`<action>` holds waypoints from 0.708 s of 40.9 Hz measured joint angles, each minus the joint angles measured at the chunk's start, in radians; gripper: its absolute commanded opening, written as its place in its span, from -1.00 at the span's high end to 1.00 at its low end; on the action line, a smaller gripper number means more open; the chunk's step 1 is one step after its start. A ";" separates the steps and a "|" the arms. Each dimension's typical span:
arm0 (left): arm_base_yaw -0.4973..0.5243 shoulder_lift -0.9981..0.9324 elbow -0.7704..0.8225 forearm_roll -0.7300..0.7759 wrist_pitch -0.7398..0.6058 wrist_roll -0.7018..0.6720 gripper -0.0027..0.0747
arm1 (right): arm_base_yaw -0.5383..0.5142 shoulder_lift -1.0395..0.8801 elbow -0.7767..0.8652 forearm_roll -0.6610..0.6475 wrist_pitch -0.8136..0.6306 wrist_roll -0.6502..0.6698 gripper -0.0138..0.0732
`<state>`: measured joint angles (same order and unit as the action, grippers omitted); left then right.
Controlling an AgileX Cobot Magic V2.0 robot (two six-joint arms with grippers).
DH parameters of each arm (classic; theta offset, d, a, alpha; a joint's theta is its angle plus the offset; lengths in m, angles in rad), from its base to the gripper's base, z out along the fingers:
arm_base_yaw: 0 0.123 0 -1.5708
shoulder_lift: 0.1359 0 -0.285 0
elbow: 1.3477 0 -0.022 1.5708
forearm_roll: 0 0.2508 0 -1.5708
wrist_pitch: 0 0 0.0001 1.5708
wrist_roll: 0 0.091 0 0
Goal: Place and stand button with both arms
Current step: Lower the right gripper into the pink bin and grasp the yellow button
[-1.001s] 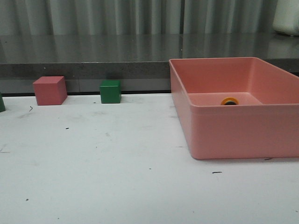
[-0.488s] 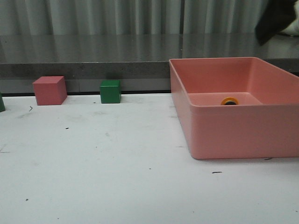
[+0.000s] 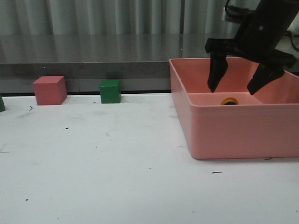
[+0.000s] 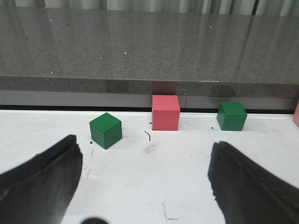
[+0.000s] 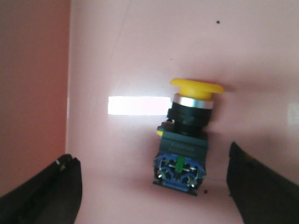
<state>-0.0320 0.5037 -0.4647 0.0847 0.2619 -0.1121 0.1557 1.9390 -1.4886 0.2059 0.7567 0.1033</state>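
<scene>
I should first use my right gripper to bring the button to the white table (image 3: 92, 144) for my left gripper, because the button is deep in the pink bin (image 3: 229, 101), far from my left gripper.
The button (image 5: 184, 140) lies on its side on the floor of the pink bin (image 3: 224, 133). It has a yellow cap, a black collar and a dark base with blue contacts. In the front view only its yellow cap (image 3: 229, 101) and a bit of its black collar show over the bin wall. My right gripper (image 3: 232, 89) is open and hangs inside the bin just above the button. In the right wrist view the right gripper (image 5: 152, 186) has one finger on each side of the button's base, not touching it. My left gripper (image 4: 145, 186) is open and empty over the white table; it is out of the front view.
A pink cube (image 3: 49, 90) and a green cube (image 3: 110, 91) stand at the table's back edge, below a grey counter (image 3: 93, 51). The left wrist view shows a nearer green cube (image 4: 106, 130), the pink cube (image 4: 165, 112) and another green cube (image 4: 231, 115).
My right arm has come into the front view from the upper right and lowered its open gripper into the bin over the button. The button and cubes have not moved.
</scene>
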 measured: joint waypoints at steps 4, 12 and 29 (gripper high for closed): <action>0.000 0.000 0.000 0.000 0.000 0.000 -0.44 | -0.004 0.046 -0.012 -0.020 0.002 0.031 -0.80; 0.000 0.000 0.000 0.000 0.000 0.000 -0.44 | -0.011 0.113 -0.043 -0.027 -0.004 0.051 -0.78; 0.000 0.000 0.000 0.000 0.000 0.000 -0.44 | -0.011 0.168 -0.070 -0.029 -0.005 0.055 0.06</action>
<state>-0.0320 0.5037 -0.4647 0.0847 0.2619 -0.1121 0.1450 2.1071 -1.5588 0.1766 0.7513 0.1586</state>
